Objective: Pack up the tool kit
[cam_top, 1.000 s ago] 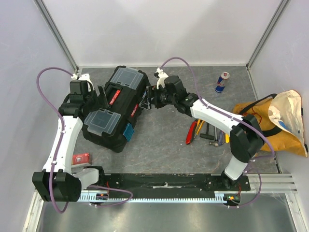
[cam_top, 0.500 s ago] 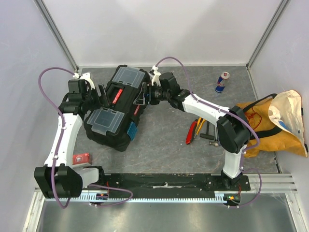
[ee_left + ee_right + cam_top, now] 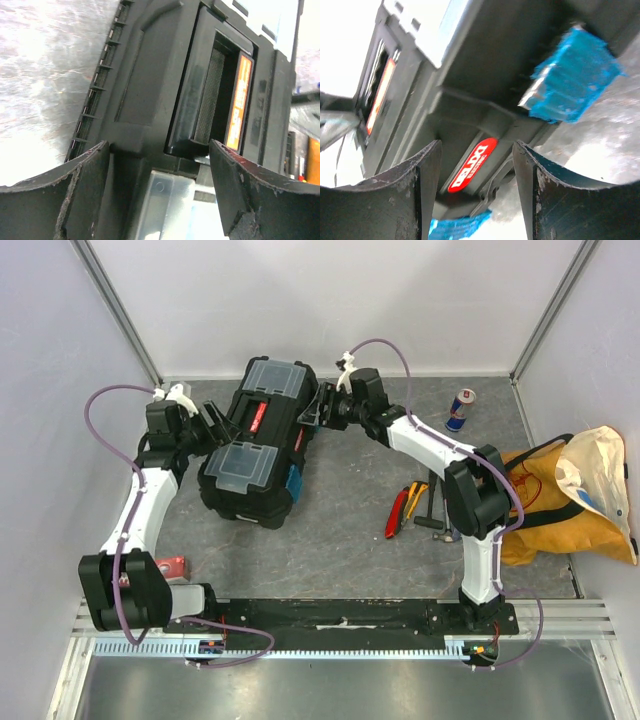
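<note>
The black toolbox sits at a slant with its near end (image 3: 242,502) toward my left gripper. My left gripper should push that end straight before my right gripper takes the blue latch (image 3: 294,483).
The black toolbox (image 3: 262,445) lies closed on the table, with two clear-lidded compartments and a red handle label on top. My left gripper (image 3: 216,426) is open against its left side. In the left wrist view the gripper (image 3: 157,147) has its fingers spread over the toolbox (image 3: 145,75) beside a clear lid (image 3: 170,210). My right gripper (image 3: 322,412) is open at the box's far right side. In the right wrist view the gripper (image 3: 476,145) faces the red oval label (image 3: 472,165) and a blue latch (image 3: 570,80). Red, yellow and black-handled hand tools (image 3: 415,508) lie to the right.
A blue-silver drink can (image 3: 460,410) stands at the back right. A yellow-orange fabric bag (image 3: 575,495) lies at the right edge. A small red object (image 3: 168,567) lies near the left arm's base. White walls close in the back and sides.
The toolbox has slid and turned toward the back right. Both grippers have moved with it, staying at its two sides.
</note>
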